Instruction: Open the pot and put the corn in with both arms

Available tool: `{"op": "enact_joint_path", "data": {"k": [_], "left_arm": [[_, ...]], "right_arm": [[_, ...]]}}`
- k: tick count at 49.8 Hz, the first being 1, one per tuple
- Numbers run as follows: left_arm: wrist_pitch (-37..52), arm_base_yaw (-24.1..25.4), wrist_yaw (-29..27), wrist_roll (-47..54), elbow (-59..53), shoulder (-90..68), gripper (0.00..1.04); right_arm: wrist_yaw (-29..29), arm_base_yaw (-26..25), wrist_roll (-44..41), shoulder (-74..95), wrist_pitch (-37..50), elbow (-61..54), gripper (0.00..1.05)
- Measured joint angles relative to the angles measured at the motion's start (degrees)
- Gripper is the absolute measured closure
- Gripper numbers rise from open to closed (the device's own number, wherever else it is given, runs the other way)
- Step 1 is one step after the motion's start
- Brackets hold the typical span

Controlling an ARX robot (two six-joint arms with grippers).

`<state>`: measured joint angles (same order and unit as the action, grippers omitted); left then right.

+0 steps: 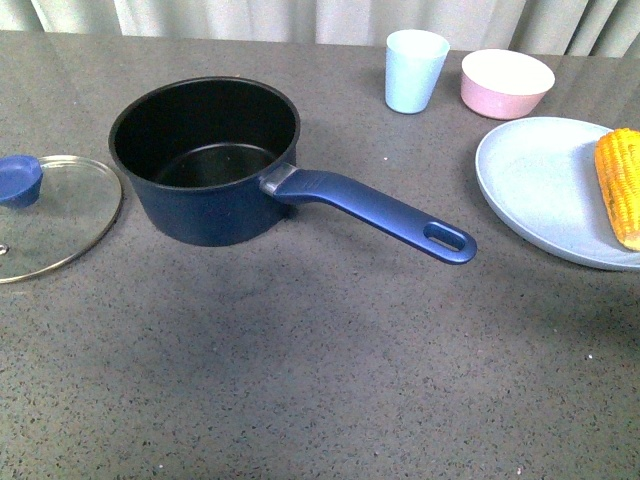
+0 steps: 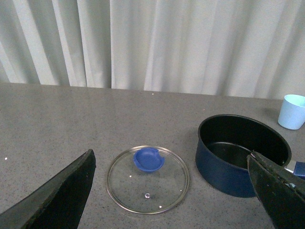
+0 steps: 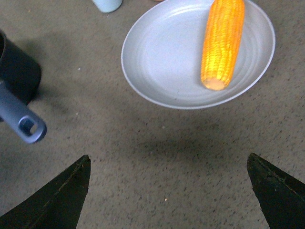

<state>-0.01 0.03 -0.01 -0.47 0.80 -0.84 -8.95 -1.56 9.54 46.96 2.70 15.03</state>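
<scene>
The yellow corn (image 1: 622, 188) looks shorter than the navy pot's wide opening (image 1: 206, 132). It will lie all the way inside, under the pot's rim, when I put it in.
The navy pot (image 1: 205, 160) stands open and empty at centre-left, its long handle (image 1: 380, 213) pointing to the right. Its glass lid (image 1: 48, 212) with a blue knob lies flat on the table left of the pot. The yellow corn (image 1: 622, 185) lies on a pale blue plate (image 1: 545, 190) at the right. No gripper shows in the front view. My left gripper (image 2: 174, 191) is open and empty above the lid (image 2: 147, 179), with the pot (image 2: 240, 152) beside it. My right gripper (image 3: 169, 193) is open and empty over bare table, short of the plate (image 3: 167, 62) and corn (image 3: 221, 43).
A pale blue cup (image 1: 414, 69) and a pink bowl (image 1: 506, 82) stand at the back right. Curtains hang behind the grey speckled table. The pot handle's end (image 3: 26, 124) shows in the right wrist view, beside the plate.
</scene>
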Motion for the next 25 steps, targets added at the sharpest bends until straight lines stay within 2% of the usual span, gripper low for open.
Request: {"op": "enact_joint_path", "data": {"k": [4,14,25], "left_arm": [[0.0,0.0,0.0,0.0,0.0,0.0,0.09],[0.0,0.0,0.0,0.0,0.0,0.0,0.09],[0.0,0.0,0.0,0.0,0.0,0.0,0.09]], "right_arm": [[-0.4,-3.6,-1.6,8.7,5.2,4.0,0.09],[-0.3,-8.9,-4.6,24.7,9.7,13.3,0.09],[0.7,-8.7,-6.4,43.4,8.9,25.7,0.09]]}}
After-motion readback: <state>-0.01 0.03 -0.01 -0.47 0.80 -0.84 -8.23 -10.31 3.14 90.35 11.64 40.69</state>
